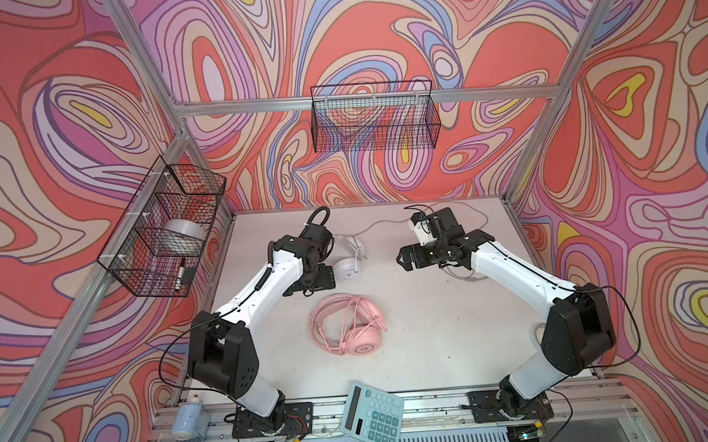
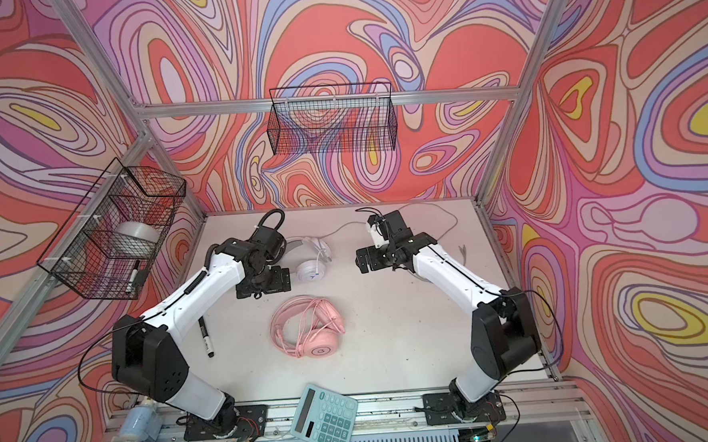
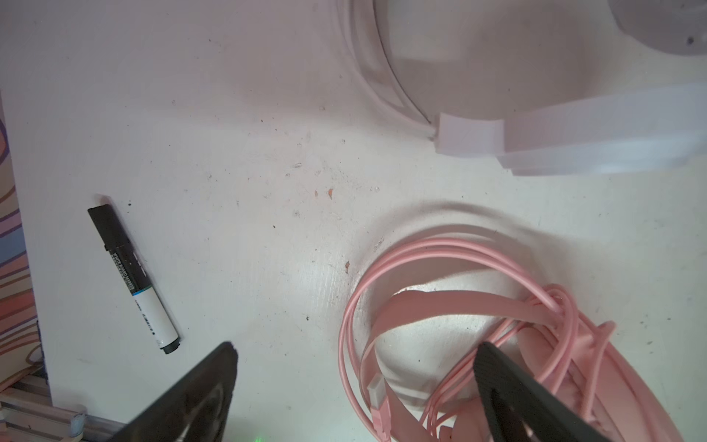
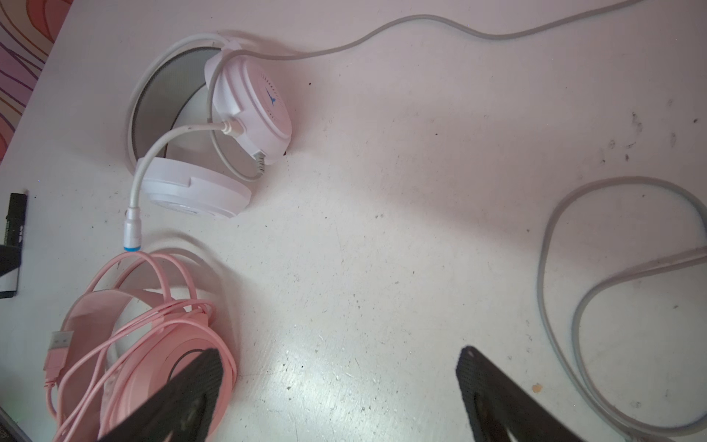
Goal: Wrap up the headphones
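Note:
I can see the white headband's curve (image 3: 368, 67) free, its narrow way in line with my open fingers, so my left gripper continues to that headband (image 4: 135, 110) and closes.
The pink headphones (image 1: 349, 328) (image 2: 310, 332) lie mid-table with their thin pink cable (image 3: 551, 306) looped over the headband and the plug (image 4: 57, 346) lying loose. The white headphones (image 1: 348, 264) (image 4: 229, 126) rest just behind them. Their greyish cable (image 4: 421, 19) trails along the back of the table and ends in a loose loop (image 4: 554, 268) under the right arm. My left gripper (image 1: 309, 280) (image 3: 355, 350) hangs open over the pink cable loops, gripping nothing. My right gripper (image 1: 404, 261) (image 4: 340, 354) is open above bare table, right of both headsets.
A black-and-white marker (image 2: 205, 338) (image 3: 134, 279) lies left of the pink headset. A teal calculator (image 1: 373, 416) sits on the front rail, with a small bottle (image 1: 186, 420) at the front left. Wire baskets hang on the back wall (image 1: 374, 117) and the left wall (image 1: 165, 227).

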Available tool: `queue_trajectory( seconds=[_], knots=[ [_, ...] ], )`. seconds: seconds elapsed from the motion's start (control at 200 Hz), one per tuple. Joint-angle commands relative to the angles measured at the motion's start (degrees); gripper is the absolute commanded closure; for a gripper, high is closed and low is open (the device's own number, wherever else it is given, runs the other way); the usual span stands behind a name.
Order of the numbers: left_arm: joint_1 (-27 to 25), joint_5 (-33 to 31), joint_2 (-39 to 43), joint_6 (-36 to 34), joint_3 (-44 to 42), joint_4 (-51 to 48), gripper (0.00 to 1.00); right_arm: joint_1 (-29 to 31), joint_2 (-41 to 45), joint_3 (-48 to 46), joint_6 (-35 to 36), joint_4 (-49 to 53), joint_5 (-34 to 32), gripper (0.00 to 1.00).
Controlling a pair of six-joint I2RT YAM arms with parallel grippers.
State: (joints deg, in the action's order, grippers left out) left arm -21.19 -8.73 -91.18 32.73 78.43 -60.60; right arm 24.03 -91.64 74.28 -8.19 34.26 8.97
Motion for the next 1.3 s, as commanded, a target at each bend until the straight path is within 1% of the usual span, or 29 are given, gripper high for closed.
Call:
queue_trajectory(
  seconds=[0.0, 0.105, 0.18, 0.321, 0.466, 0.661, 0.791, 0.841, 0.962, 1.062, 1.292],
  knots=[
    [4.2, 3.3, -1.5, -2.2, 2.0, 1.8, 0.02, -0.3, 2.0, -1.0, -0.4, -1.9, -1.1, 0.02],
    [8.3, 7.8, -4.9, -3.4, 3.7, 5.3, 0.03, -0.3, 2.1, -1.9, -1.5, -3.4, -0.6, 0.02],
    [10.1, 9.2, -8.2, -4.8, 6.0, 6.7, 0.04, -0.3, 1.8, -2.2, -2.0, -3.9, -0.3, 0.01],
    [10.6, 8.4, -15.3, -9.4, 11.4, 8.3, 0.04, -0.3, 0.9, -2.2, -2.4, -4.2, -0.3, 0.02],
    [11.5, 8.0, -22.6, -11.4, 16.4, 9.7, 0.05, -0.3, 0.1, -1.5, -2.5, -4.5, -0.9, 0.02],
    [13.2, 10.5, -31.3, -13.6, 22.4, 10.1, 0.11, -0.3, -0.8, -0.6, -2.1, -4.3, -2.2, 0.01],
    [14.0, 10.5, -35.9, -15.6, 26.0, 9.3, 0.15, -0.4, -1.5, -0.2, -1.8, -4.1, -2.7, 0.02],
    [14.1, 10.3, -37.2, -16.0, 27.0, 9.2, 0.15, -0.3, -1.7, -0.1, -1.7, -4.1, -2.9, 0.02],
    [14.1, 10.0, -38.9, -16.7, 27.1, 11.7, 0.17, -0.3, -2.3, 0.4, -1.5, -4.1, -3.3, 0.02],
    [14.1, 9.9, -40.6, -17.3, 28.4, 11.1, 0.20, -0.3, -2.8, 1.0, -1.4, -3.8, -3.3, 0.01],
    [14.1, 9.6, -41.5, -18.2, 29.0, 10.0, 0.40, -0.3, -2.9, 0.7, -1.7, -3.8, -3.5, 0.02]
  ],
)
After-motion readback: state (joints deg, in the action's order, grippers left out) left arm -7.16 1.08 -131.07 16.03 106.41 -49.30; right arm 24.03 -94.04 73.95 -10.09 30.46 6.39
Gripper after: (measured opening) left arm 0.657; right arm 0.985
